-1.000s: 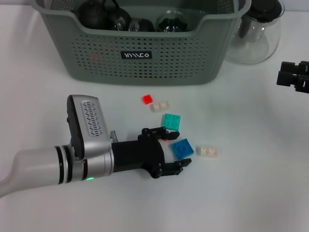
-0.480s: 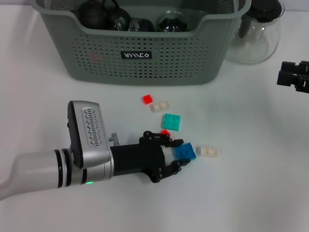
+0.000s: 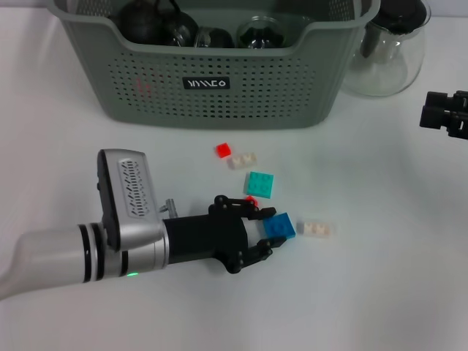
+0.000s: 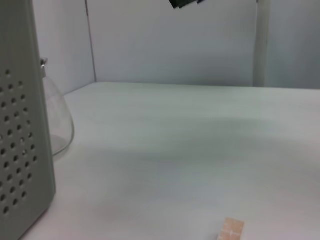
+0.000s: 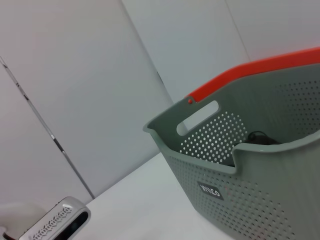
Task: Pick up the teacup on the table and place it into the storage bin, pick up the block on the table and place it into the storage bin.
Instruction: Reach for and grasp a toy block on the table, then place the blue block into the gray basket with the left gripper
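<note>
My left gripper is holding only the blue block (image 3: 279,226) with both fingers, so it should keep going up over the storage bin's low front rim (image 3: 213,51) and let go of the block inside.
My left gripper (image 3: 265,230) is low over the white table and shut on a blue block (image 3: 280,226), which sits tilted between its black fingers. The grey-green perforated storage bin (image 3: 212,80) stands at the back of the table; it also shows in the right wrist view (image 5: 260,165) and at the edge of the left wrist view (image 4: 20,150). Dark teacups (image 3: 150,22) lie inside the bin. My right gripper (image 3: 442,117) is parked at the right edge, away from the blocks.
Loose blocks lie near the left gripper: a teal one (image 3: 260,183), a red one (image 3: 223,150), a cream one (image 3: 242,160), another cream one (image 3: 316,229) that also shows in the left wrist view (image 4: 231,229). A clear glass pitcher (image 3: 387,51) stands right of the bin.
My left gripper has closed its fingers on the blue block, which was lying flat between the open fingers a second ago. The block is now tilted in the grip. The right arm has not moved.
</note>
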You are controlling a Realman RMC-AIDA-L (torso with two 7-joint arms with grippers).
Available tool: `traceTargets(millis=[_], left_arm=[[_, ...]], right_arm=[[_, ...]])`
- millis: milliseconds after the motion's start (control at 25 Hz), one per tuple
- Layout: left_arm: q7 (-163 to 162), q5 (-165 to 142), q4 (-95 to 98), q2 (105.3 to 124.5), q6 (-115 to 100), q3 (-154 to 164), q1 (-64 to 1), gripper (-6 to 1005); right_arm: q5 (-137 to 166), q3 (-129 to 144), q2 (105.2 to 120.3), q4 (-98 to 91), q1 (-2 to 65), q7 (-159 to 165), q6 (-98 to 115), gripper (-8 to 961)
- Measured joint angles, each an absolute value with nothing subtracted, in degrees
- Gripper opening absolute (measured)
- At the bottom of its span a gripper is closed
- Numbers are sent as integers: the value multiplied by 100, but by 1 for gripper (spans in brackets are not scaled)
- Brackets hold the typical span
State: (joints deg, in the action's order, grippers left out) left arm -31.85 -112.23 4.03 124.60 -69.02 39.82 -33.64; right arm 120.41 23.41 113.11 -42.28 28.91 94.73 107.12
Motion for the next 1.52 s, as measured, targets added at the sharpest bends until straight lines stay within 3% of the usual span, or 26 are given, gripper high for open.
traceTargets(millis=[440,680,1000,1320,1520], left_arm=[[-5241,-11215,2383,12414,-8657,3811,-2553,403],[-6559,-11162,3573,12323,-9832,3216,-2511,404],[-8980,-10560,4982,12050,-10278,3029,-3390,402],[-11509,-11747,5097,11363,-7742,4314,-4812,422],[-12761,-13345,4615,11364,-6521,5097,-5394,468]], right_arm=[[12041,2363,11303,-4228,2900,9475,10702,506],[12041,2365,11302,-4228,2886,9475,10701,506],[12041,2365,11312,-4227,2900,9475,10688,507],[12041,2378,11334,-4227,2908,9448,10699,507],[12048,2388,11345,-4227,2890,9420,10703,506]])
